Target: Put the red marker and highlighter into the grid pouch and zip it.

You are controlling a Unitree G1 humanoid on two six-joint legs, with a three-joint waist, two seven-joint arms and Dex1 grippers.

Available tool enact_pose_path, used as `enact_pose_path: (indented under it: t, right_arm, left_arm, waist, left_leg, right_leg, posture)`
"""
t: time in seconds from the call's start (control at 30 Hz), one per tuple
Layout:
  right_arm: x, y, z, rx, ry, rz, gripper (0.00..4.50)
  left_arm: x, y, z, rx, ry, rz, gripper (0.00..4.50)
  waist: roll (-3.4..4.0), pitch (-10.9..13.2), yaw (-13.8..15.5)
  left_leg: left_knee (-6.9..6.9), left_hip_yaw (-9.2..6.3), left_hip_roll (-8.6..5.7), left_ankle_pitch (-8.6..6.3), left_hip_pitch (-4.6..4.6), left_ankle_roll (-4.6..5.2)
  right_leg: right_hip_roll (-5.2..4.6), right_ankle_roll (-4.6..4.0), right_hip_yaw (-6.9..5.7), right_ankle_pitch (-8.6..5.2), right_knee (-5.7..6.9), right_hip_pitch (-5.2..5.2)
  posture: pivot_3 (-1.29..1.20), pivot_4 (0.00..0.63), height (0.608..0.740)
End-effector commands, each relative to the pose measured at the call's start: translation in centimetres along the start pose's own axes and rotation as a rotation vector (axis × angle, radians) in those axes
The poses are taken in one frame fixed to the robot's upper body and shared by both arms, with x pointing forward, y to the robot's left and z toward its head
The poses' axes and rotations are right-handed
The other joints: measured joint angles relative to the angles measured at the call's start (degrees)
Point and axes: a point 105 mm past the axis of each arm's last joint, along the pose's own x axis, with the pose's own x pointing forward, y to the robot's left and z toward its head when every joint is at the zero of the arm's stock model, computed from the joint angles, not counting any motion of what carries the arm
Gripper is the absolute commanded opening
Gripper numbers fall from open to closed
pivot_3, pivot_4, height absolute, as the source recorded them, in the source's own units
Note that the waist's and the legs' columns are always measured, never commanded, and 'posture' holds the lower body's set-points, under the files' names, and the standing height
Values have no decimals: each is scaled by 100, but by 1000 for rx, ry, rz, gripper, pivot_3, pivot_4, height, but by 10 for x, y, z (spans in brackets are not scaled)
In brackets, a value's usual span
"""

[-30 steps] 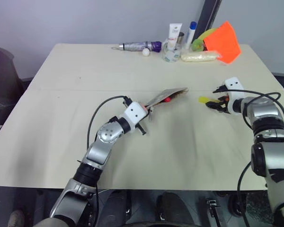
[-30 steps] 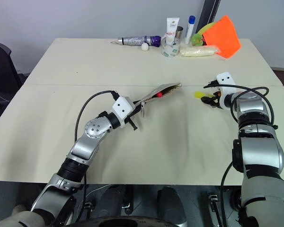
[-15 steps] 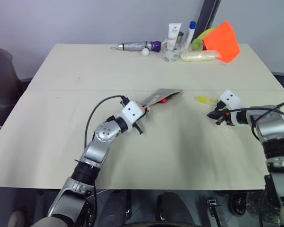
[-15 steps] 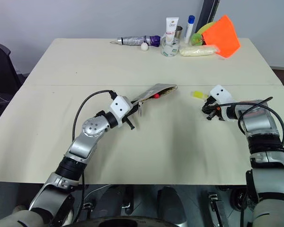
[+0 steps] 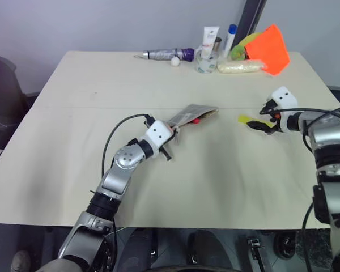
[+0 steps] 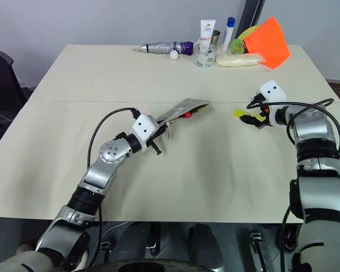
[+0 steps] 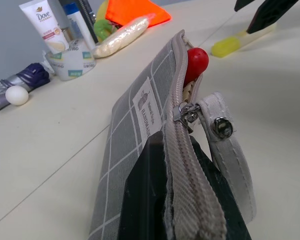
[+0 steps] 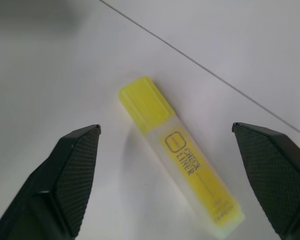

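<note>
My gripper will push in the highlighter [image 5: 246, 119], which will slide in lengthwise beside the red marker because the pouch opening [image 5: 205, 117] gapes around the red marker's end.
The grey grid pouch [image 5: 194, 113] is held just above the table, and my left gripper [image 5: 174, 129] is shut on its zipper edge near the pull [image 7: 189, 111]. The zipper stands open. The red marker [image 7: 196, 61] pokes its rounded red end out of the pouch mouth. To the right, the highlighter [image 8: 182, 160] lies flat on the table [image 5: 102, 85], apart from the pouch. My right gripper [image 5: 259, 120] hovers over the highlighter, open wide, one finger on each side and neither touching it.
Along the far edge stand a folded umbrella [image 5: 164, 55], a white ball [image 5: 174, 62], a Dove tube [image 5: 209, 39], a blue-capped bottle [image 5: 230, 35], a pale yellow packet [image 5: 238, 67] and an orange thing [image 5: 269, 48].
The right gripper dipped toward me with its fingers closing, then rose back over the highlighter and opened wide. The highlighter stayed on the table. The left gripper kept its hold on the pouch.
</note>
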Motion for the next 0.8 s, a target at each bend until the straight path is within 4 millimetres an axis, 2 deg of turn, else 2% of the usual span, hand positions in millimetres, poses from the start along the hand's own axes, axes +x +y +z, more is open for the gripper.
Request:
enact_pose_path:
  t: [0.03,0.13,0.27,0.37,0.5,0.53,0.6,0.63,0.73,0.8]
  right_arm:
    - [0,-8,2,29,7,-29,4436]
    - [2,-8,-12,64,71,-25,4436]
    - [0,-4,-20,104,114,22,4436]
    - [-3,-1,-25,112,133,69,3159]
    - [-7,3,-30,88,153,113,1144]
    - [-8,4,-31,82,154,122,839]
    - [-11,7,-33,43,153,145,837]
    - [-17,12,-30,-35,133,162,837]
    - [-35,35,-13,-242,51,182,837]
    - [-50,49,0,-295,-7,179,837]
  left_arm:
    - [-1,5,12,12,-49,21,0]
    - [-2,5,12,11,-48,23,0]
    - [-3,4,12,9,-49,24,0]
    - [-3,4,13,8,-52,24,0]
    - [-3,4,16,1,-67,19,0]
    - [-3,4,16,0,-70,19,0]
    - [-4,4,18,-6,-79,16,0]
    - [-4,4,19,-13,-88,9,0]
    - [-6,2,21,-21,-100,-11,0]
    - [-6,1,21,-19,-101,-22,0]
  waist:
    - [0,0,-3]
    - [0,0,-5]
    - [0,0,-4]
    - [0,0,-3]
    - [0,0,-6]
    - [0,0,-10]
    - [0,0,-6]
    - [-1,0,10]
    - [1,-2,96]
    - [2,-1,112]
  left_leg:
    - [-8,3,-1,1,0,0]
    - [-17,8,-2,16,0,-24]
    - [-17,9,-2,12,2,-18]
    - [-15,8,-1,5,4,-6]
    - [-17,7,-1,5,5,-6]
    - [-17,6,-1,5,5,-6]
    - [-17,6,0,5,6,-6]
    - [-17,5,0,5,6,-6]
    - [-18,-3,0,4,3,-6]
    - [-21,-2,0,4,1,-6]
  right_leg:
    - [0,0,0,0,-7,0]
    - [2,1,-1,0,-15,0]
    - [4,1,-1,1,-15,2]
    - [5,2,-1,1,-15,6]
    - [5,2,-1,1,-15,6]
    - [5,2,-1,1,-15,6]
    - [5,2,-1,1,-15,7]
    - [5,2,-1,1,-15,7]
    - [5,2,-7,0,-22,9]
    - [6,2,-7,0,-26,7]
  posture:
    - [0,150,740]
    - [0,150,740]
    - [0,150,740]
    - [0,150,740]
    - [0,150,740]
    - [0,150,740]
    - [0,150,740]
    - [0,150,740]
    - [0,150,740]
    - [0,150,740]
